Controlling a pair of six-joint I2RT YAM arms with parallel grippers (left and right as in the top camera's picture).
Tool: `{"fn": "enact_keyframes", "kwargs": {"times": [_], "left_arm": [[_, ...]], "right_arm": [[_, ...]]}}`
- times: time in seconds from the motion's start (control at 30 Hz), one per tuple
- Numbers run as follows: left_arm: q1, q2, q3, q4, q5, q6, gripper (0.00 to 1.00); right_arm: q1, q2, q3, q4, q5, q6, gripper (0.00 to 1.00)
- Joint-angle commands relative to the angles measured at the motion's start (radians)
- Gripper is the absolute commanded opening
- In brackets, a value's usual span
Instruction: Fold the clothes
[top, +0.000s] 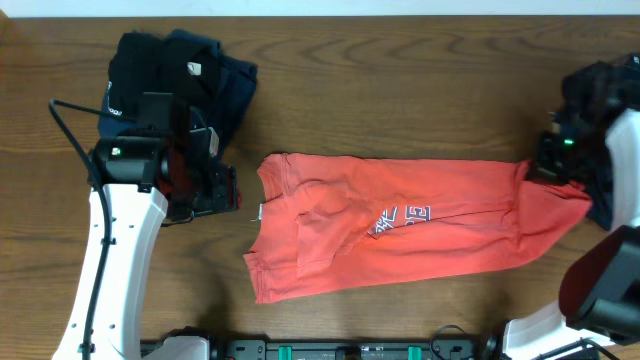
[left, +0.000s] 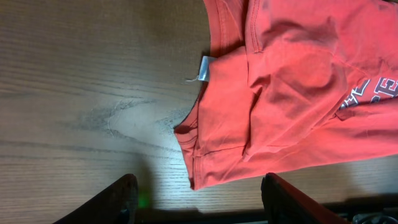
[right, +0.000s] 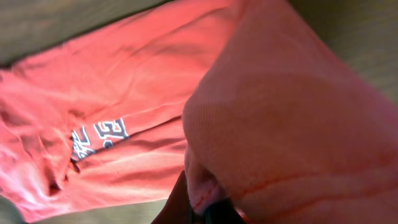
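The robot's right gripper has the lifted hem in its fingers and the shirt's body (top: 472, 207) lies flat ahead, so it should carry on moving toward the lettering (top: 402, 217) and let go of the hem there.
The orange-red T-shirt (top: 400, 225) lies folded lengthwise across the middle of the table, lettering up, collar and white tag at its left end. It also shows in the left wrist view (left: 292, 93) and the right wrist view (right: 124, 106). My left gripper (top: 225, 188) is open and empty, just left of the shirt's collar end; its fingers (left: 199, 202) straddle bare wood below the shirt's corner. My right gripper (top: 550, 165) is shut on the shirt's right end, pinching a bunched hem (right: 208, 193) and lifting it slightly. A black and navy garment pile (top: 175, 75) lies at the back left.
A dark garment (top: 600, 90) lies at the right edge behind my right arm. The table (top: 400, 80) is dark wood. The arm bases stand along the front edge.
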Motion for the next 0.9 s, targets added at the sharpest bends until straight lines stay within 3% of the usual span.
{"fn": "enact_keyframes", "kwargs": {"times": [0.0, 0.33, 0.87], "left_arm": [[-0.002, -0.009, 0.003, -0.004, -0.009, 0.009, 0.66], [-0.001, -0.009, 0.003, -0.001, -0.01, 0.009, 0.65], [-0.001, -0.009, 0.003, 0.005, -0.01, 0.009, 0.66]], "right_arm": [[0.099, -0.01, -0.014, -0.015, 0.082, 0.012, 0.01], [0.322, -0.01, -0.029, -0.034, 0.163, 0.056, 0.01], [0.359, -0.01, -0.216, -0.015, 0.137, 0.056, 0.02]]}}
